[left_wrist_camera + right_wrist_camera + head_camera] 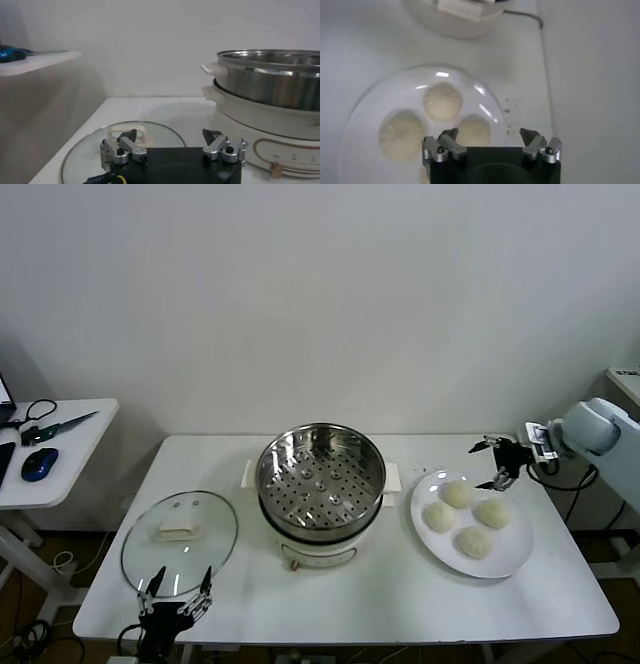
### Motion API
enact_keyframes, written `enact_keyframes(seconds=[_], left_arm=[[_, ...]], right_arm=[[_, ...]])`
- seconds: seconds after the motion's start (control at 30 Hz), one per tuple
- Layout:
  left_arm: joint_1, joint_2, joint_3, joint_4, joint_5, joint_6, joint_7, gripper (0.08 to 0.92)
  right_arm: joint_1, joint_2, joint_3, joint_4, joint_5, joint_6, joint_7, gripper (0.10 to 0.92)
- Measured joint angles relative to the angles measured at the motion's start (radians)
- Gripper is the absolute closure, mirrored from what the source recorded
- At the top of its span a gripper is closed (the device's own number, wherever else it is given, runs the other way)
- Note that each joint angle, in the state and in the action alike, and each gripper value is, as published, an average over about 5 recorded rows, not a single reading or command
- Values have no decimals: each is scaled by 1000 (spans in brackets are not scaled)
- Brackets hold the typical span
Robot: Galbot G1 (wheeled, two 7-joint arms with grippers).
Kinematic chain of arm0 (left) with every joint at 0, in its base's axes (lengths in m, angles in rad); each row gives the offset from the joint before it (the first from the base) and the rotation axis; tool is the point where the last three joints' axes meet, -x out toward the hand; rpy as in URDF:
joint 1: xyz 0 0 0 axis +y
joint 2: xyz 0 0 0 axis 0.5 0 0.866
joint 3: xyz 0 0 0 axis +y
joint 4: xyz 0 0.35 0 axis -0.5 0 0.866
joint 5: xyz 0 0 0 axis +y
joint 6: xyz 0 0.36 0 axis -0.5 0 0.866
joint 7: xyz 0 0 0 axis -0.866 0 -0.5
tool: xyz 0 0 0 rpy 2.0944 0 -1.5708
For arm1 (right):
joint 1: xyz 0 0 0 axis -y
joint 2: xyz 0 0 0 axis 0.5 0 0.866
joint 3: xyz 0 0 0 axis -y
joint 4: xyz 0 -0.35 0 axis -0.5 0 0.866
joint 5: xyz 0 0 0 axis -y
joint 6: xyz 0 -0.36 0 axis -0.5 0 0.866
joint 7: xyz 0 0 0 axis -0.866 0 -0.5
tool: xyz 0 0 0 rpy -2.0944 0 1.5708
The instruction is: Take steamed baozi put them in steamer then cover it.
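Observation:
The baozi (457, 494) nearest the wall is clear of its neighbours, so my right gripper should lower its open fingers until they are on both of that baozi's sides (474, 131) before it goes any further.
The steamer (320, 482) stands mid-table, a shiny steel pot on a white base, its perforated tray bare. Several cream-white baozi (457, 493) lie on a white plate (510, 559) to its right. My right gripper (487, 465) hovers open at the plate's far edge, just beyond the nearest bun. In the right wrist view the baozi (442, 101) lie below that open gripper (490, 134). The glass cover (180, 542) lies flat at the left of the steamer. My left gripper (182, 579) is open at the cover's near rim. The left wrist view shows the cover (90, 150), the steamer (270, 80) and the open left gripper (172, 135).
A white side table (70, 459) at the far left carries a blue mouse (39, 463) and cables. The white work table (400, 594) runs back to a plain wall. The steamer's side handle (392, 477) juts toward the plate.

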Motion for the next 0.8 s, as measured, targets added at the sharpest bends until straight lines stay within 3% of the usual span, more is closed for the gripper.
enact_keyframes(seconds=[0.8], left_arm=[[11,-8,6,16,2,-9,0,177]], right_arm=[[-55,300,-42,-394,-112,-12,-13,203]])
